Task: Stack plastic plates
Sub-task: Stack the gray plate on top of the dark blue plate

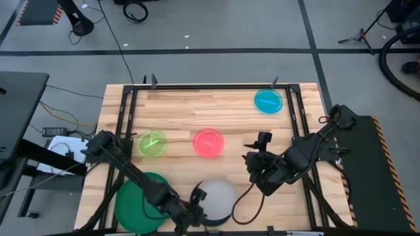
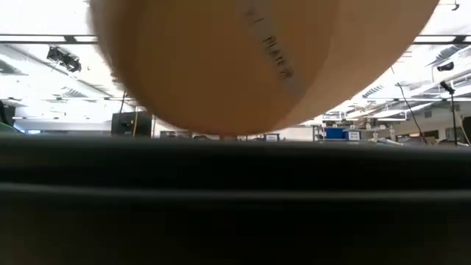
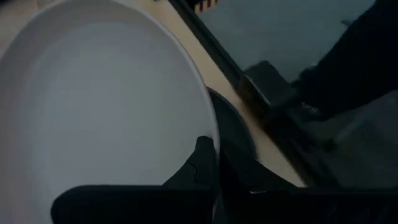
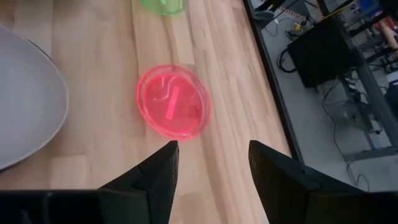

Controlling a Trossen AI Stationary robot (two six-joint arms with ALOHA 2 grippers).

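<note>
The pink plate (image 1: 209,142) is less wide than the whitish-grey plate's round face (image 1: 219,198), so the pink plate will come to rest inside the whitish-grey plate's rim when the robot lowers it.
A whitish-grey plate (image 1: 220,195) lies over a black plate (image 1: 228,215) at the table's near edge. My left gripper (image 1: 198,198) is shut on the whitish-grey plate's rim. In the low view its round underside (image 2: 221,59) shows close above a dark band. A large green plate (image 1: 134,206) sits flat at the near left. Small lime (image 1: 152,144), pink (image 1: 209,142) and cyan (image 1: 268,101) plates rest flat on the wood. My right gripper (image 1: 254,149) is open to the right of the pink plate (image 4: 173,101), touching nothing. My left gripper holds the whitish-grey plate by its rim (image 3: 208,127) on the side toward the table's left. One finger (image 3: 202,158) lies over the rim on the plate's inner face; the other is hidden beneath. The black plate's rim (image 3: 239,134) shows just below.
A black metal frame (image 1: 210,87) borders the wooden table top (image 1: 197,108). Bare wood lies between the small plates and across the far middle. Cables and a grey floor surround the table; the right arm's base (image 1: 341,131) stands at the right edge.
</note>
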